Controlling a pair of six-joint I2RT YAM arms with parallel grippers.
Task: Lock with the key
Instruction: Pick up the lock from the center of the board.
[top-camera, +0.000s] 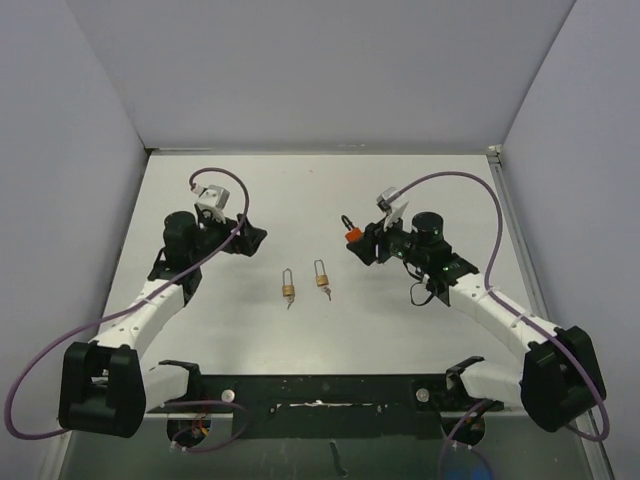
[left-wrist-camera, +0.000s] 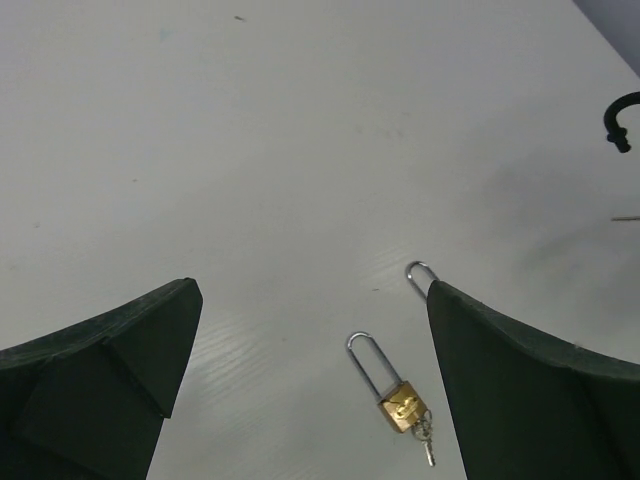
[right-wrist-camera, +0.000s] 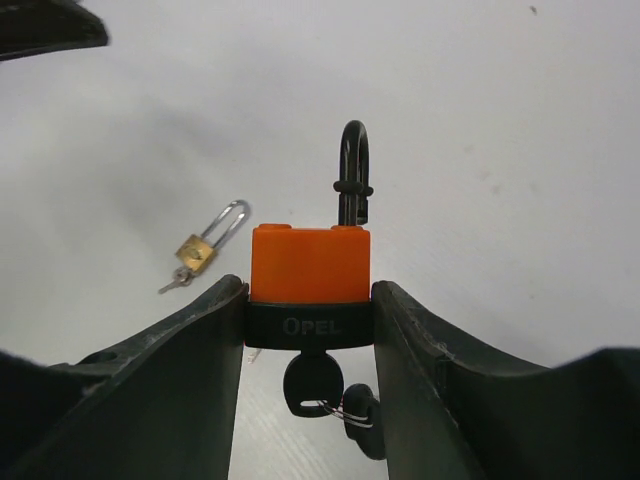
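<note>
My right gripper is holding the orange padlock tightly by its black base (right-wrist-camera: 309, 326) next to the key. Next, my left gripper takes hold of the shackle (top-camera: 346, 221) before my right gripper opens.
An orange padlock (right-wrist-camera: 310, 262) with a black base and a black shackle (right-wrist-camera: 353, 175) is clamped between the fingers of my right gripper (right-wrist-camera: 308, 300), lifted off the table. A black key (right-wrist-camera: 312, 385) sits in its keyhole on the underside, and a second key hangs from it on a wire ring. In the top view the orange padlock (top-camera: 352, 236) is at right of centre, held by the right gripper (top-camera: 358, 243). My left gripper (left-wrist-camera: 312, 300) hovers wide open over the table, with nothing between its fingers; in the top view the left gripper (top-camera: 255, 236) is on the left side.
Two small brass padlocks (top-camera: 288, 289) (top-camera: 321, 279) with keys in them lie side by side mid-table between the arms. One brass padlock (left-wrist-camera: 400, 405) shows below the left gripper, and one brass padlock (right-wrist-camera: 198, 250) lies left of the orange one. Grey walls close in the table.
</note>
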